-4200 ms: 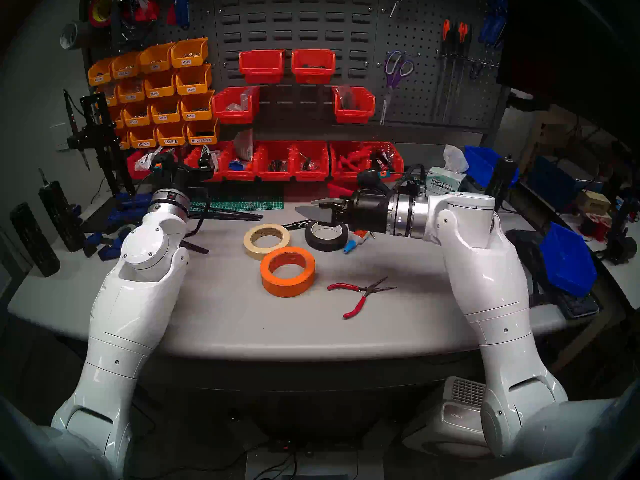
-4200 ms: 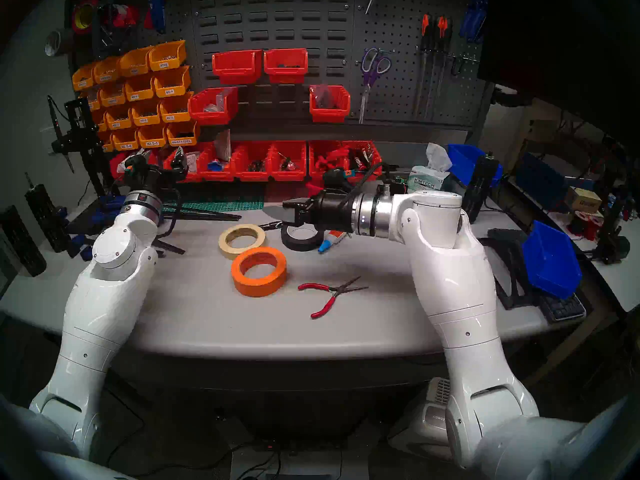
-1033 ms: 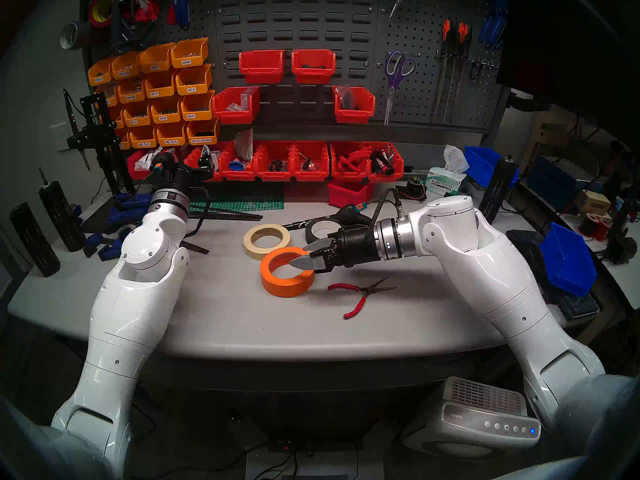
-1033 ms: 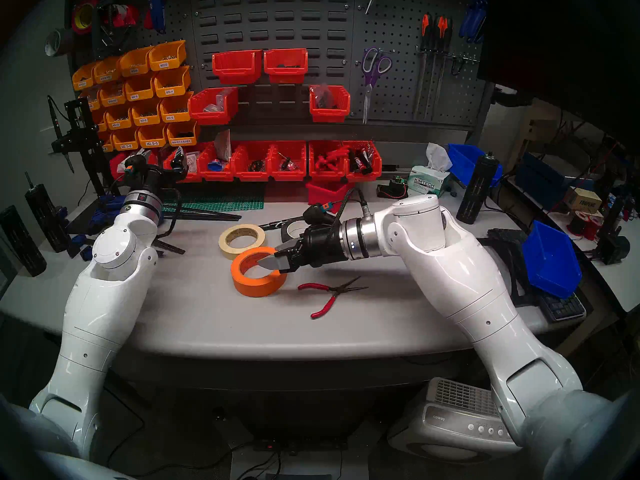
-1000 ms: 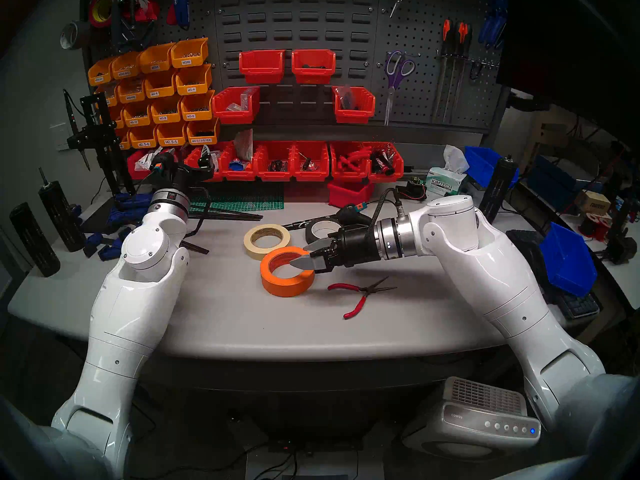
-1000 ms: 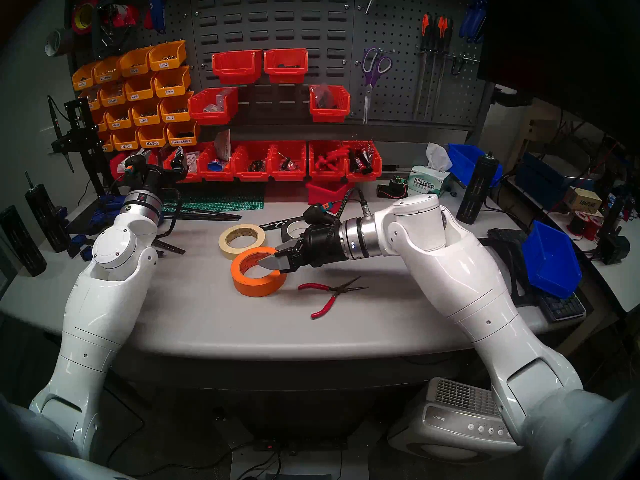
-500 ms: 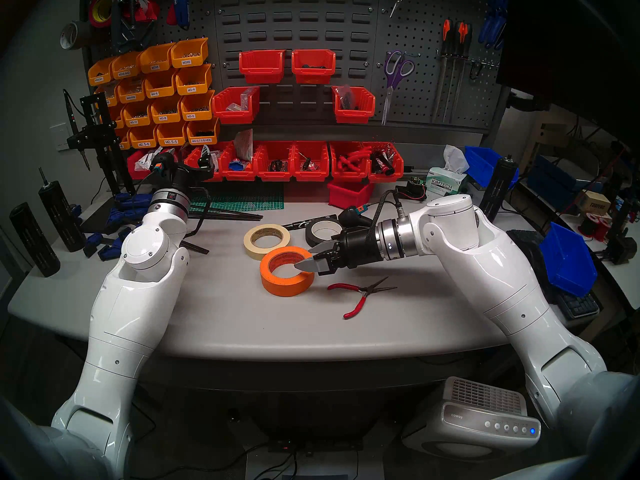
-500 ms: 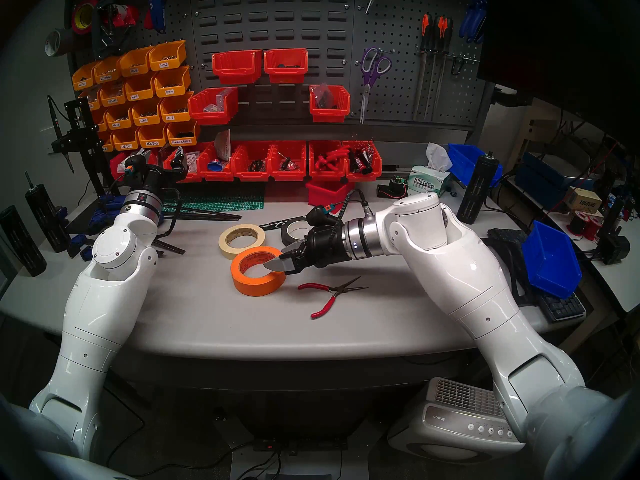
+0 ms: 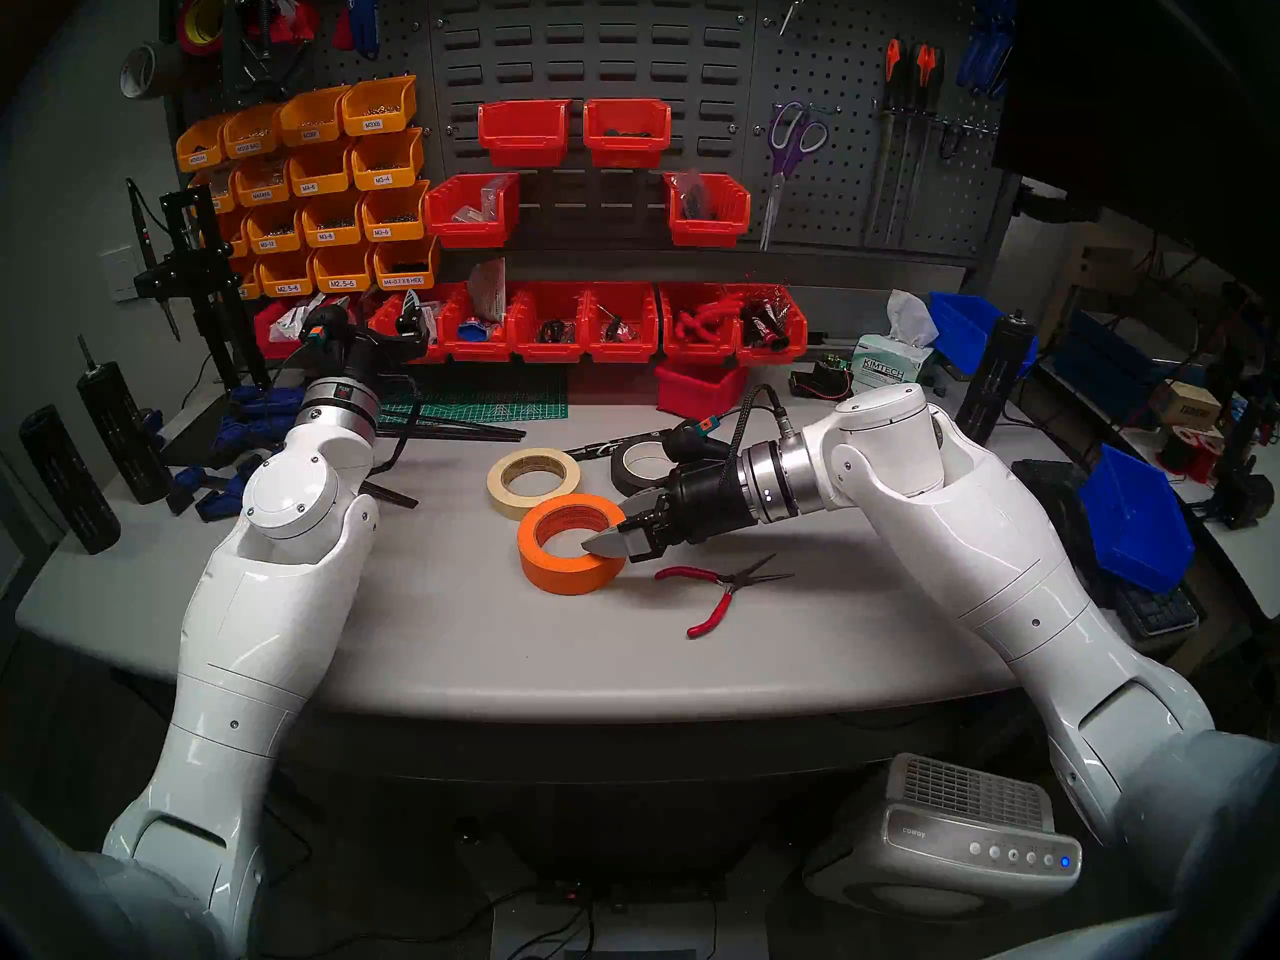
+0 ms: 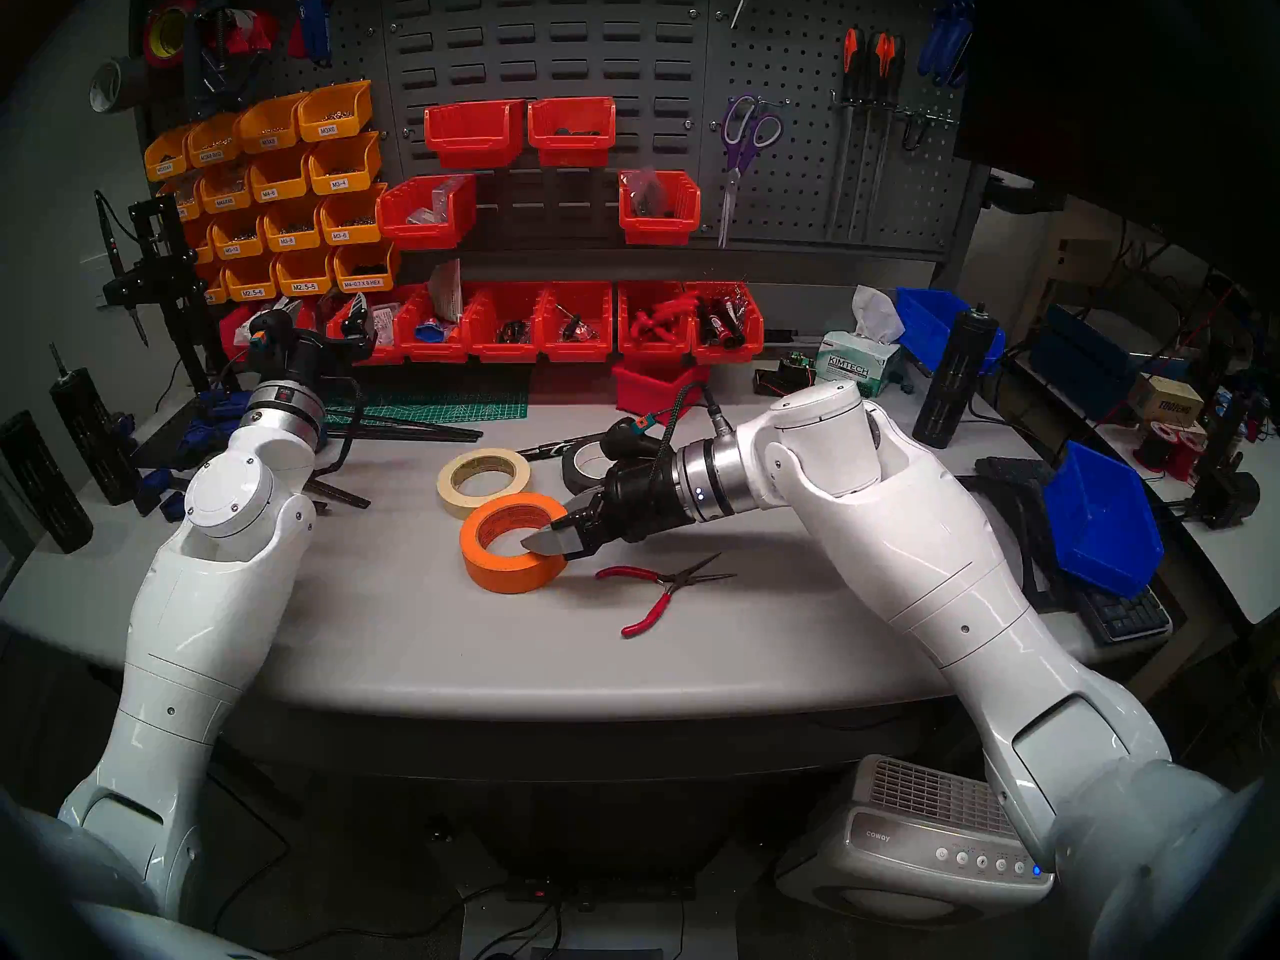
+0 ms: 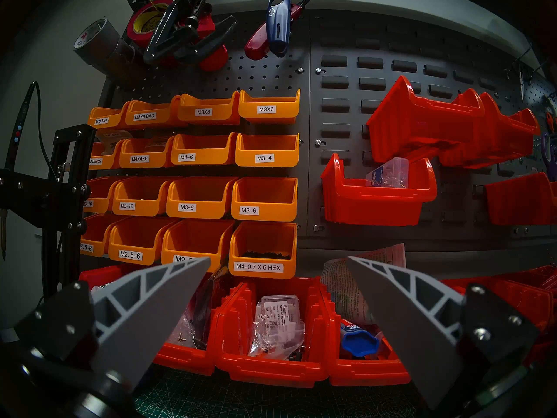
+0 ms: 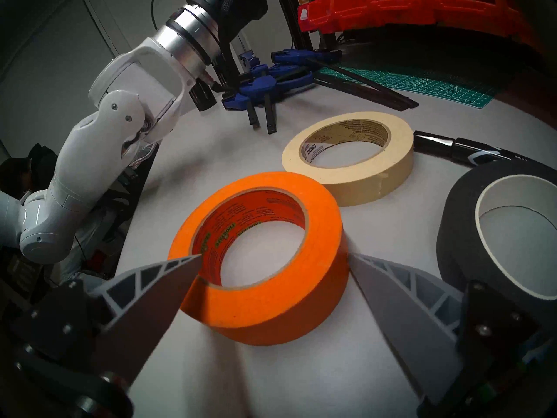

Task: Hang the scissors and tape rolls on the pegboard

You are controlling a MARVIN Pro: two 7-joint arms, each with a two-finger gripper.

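I expect the scissors' purple handles to show through the orange roll (image 9: 566,578) when I hang the roll over them, because the roll has a wide hole (image 9: 567,544).
The purple-handled scissors (image 9: 789,148) hang from a hook on the dark pegboard (image 9: 852,190). Three tape rolls lie flat on the table: orange (image 9: 554,571), cream (image 9: 499,487) and black (image 9: 623,482). My right gripper (image 9: 609,529) is open and low at the orange roll (image 12: 319,215). One of its fingers is over the hole and the other outside the right wall, so the wall lies between them. The cream roll (image 12: 391,164) and black roll (image 12: 458,227) lie just beyond. My left gripper (image 11: 278,259) is open and empty, facing the bins at the back left.
Red needle-nose pliers (image 9: 720,588) lie right of the orange roll. A black marker (image 9: 602,448) lies behind the rolls. Red bins (image 9: 554,328) line the back. Blue clamps (image 9: 228,425) and a green cutting mat (image 9: 485,401) sit at the back left, a blue bin (image 9: 1136,522) at the right.
My right gripper came from above the black roll to the orange roll. Over the last second it sank lower around the roll's right wall, still open. The left arm has not moved.
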